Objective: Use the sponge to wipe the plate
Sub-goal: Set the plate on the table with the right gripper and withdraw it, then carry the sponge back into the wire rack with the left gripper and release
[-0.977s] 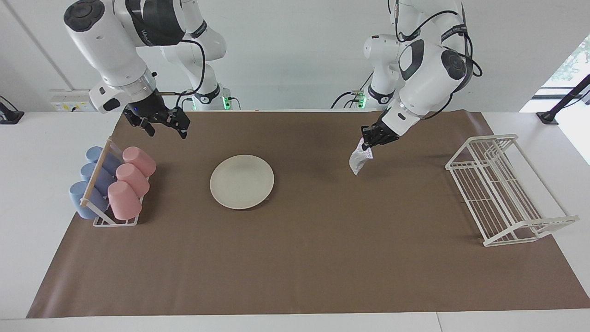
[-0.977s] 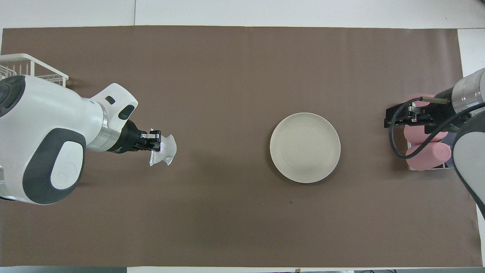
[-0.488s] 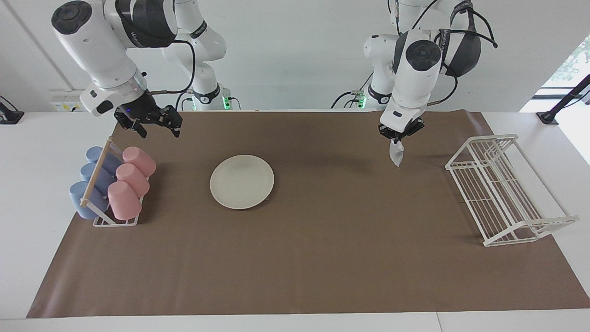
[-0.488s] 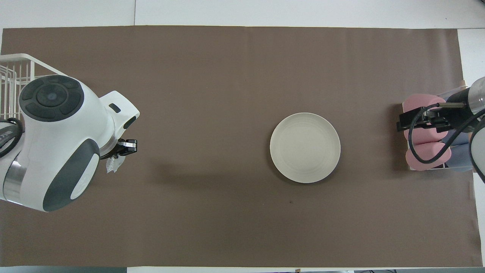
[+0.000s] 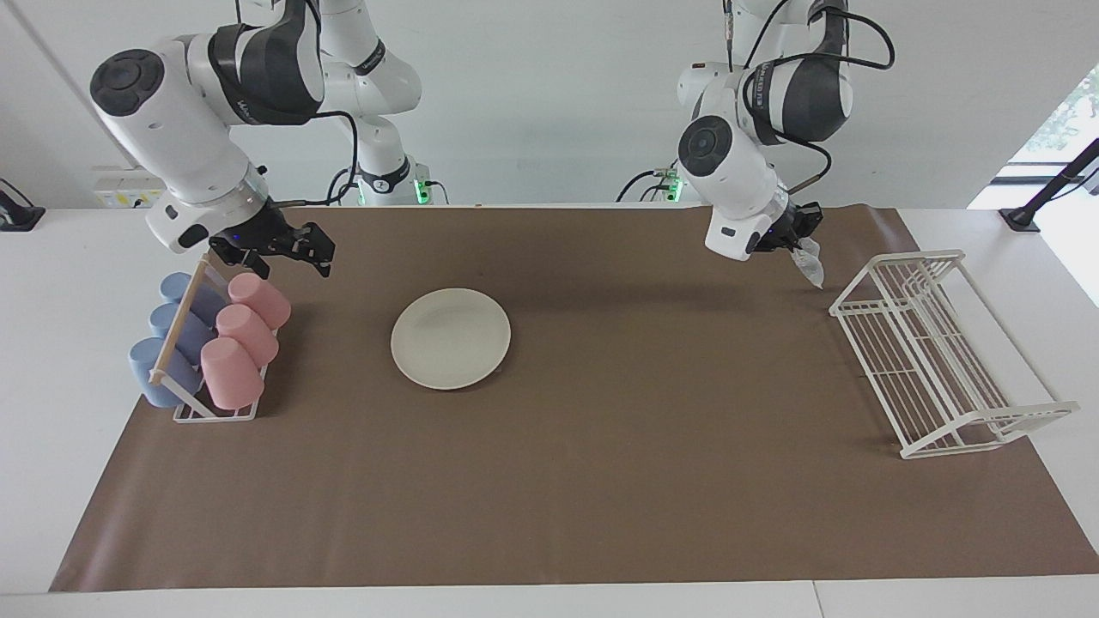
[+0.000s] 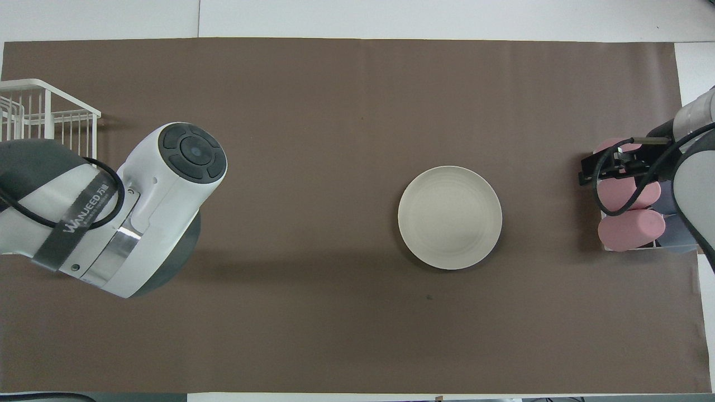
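Observation:
The silvery-grey sponge [image 5: 810, 263] is hanging beside the empty white wire rack, so my left gripper should continue to go over the rack's bars [image 5: 923, 331] and let go of the sponge there.
The cream-white plate [image 5: 451, 337] lies flat on the brown mat, toward the right arm's end of the table; it also shows in the overhead view [image 6: 449, 218]. My left gripper [image 5: 798, 243] is shut on the silvery-grey sponge [image 5: 810, 264], which hangs from it above the mat beside the white wire rack, well away from the plate. In the overhead view the left arm's body hides this gripper and the sponge. My right gripper [image 5: 286, 250] is open and empty in the air over the cup rack's end nearest the robots [image 6: 600, 169].
A white wire dish rack [image 5: 936, 352] stands at the left arm's end of the table [image 6: 44, 111]. A cup rack holding pink cups [image 5: 247, 330] and blue cups [image 5: 172, 343] stands at the right arm's end. A brown mat [image 5: 601, 481] covers the table.
The left gripper has swung the sponge away from the plate toward the white wire rack, and its wrist has turned. The right gripper has drifted slightly toward the cup rack. The plate has not moved.

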Robot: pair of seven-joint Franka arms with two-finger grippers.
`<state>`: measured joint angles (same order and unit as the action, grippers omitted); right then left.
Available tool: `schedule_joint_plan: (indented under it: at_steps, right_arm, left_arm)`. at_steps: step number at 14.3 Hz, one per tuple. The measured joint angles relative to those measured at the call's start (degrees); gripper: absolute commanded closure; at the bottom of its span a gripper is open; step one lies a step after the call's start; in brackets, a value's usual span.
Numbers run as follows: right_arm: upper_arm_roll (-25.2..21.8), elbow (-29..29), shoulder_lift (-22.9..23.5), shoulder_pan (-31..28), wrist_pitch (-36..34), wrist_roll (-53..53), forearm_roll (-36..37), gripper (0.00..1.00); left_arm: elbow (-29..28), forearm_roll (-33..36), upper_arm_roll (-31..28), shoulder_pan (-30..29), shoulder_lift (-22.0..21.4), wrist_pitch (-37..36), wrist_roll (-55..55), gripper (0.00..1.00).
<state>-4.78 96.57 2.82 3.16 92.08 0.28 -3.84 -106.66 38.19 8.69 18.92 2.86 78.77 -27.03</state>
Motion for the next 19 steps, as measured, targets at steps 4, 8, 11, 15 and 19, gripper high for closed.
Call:
schedule_joint_plan:
  at_steps: [4,8,11,15,19]
  right_arm:
    - [0.02,-0.72,-0.52,-0.11,-0.12,0.04,0.22,0.0]
    - [-0.33,-1.16,-0.82,-1.44,-0.32,0.04,0.91,0.0]
    - [-0.23,-3.64,-0.94,-1.49,-1.77,0.04,0.91,0.0]
    - [-0.9,-4.44,-0.97,-1.51,-4.12,0.04,0.92,0.0]
    - [-0.7,-4.69,-1.02,-1.47,-4.12,0.04,0.92,0.0]
  left_arm:
    - [0.81,13.84,0.02,0.65,4.2,-5.35,-0.04,1.0]
    - [4.87,25.59,-0.27,1.32,12.51,-8.36,-2.17,1.0]
    - [7.11,33.36,-1.09,0.01,17.36,-8.07,-2.25,1.0]
    - [7.56,35.58,-1.31,-5.6,19.54,-2.95,-5.37,1.0]
    - [7.36,33.08,-1.27,-8.69,19.89,3.01,-9.85,1.0]
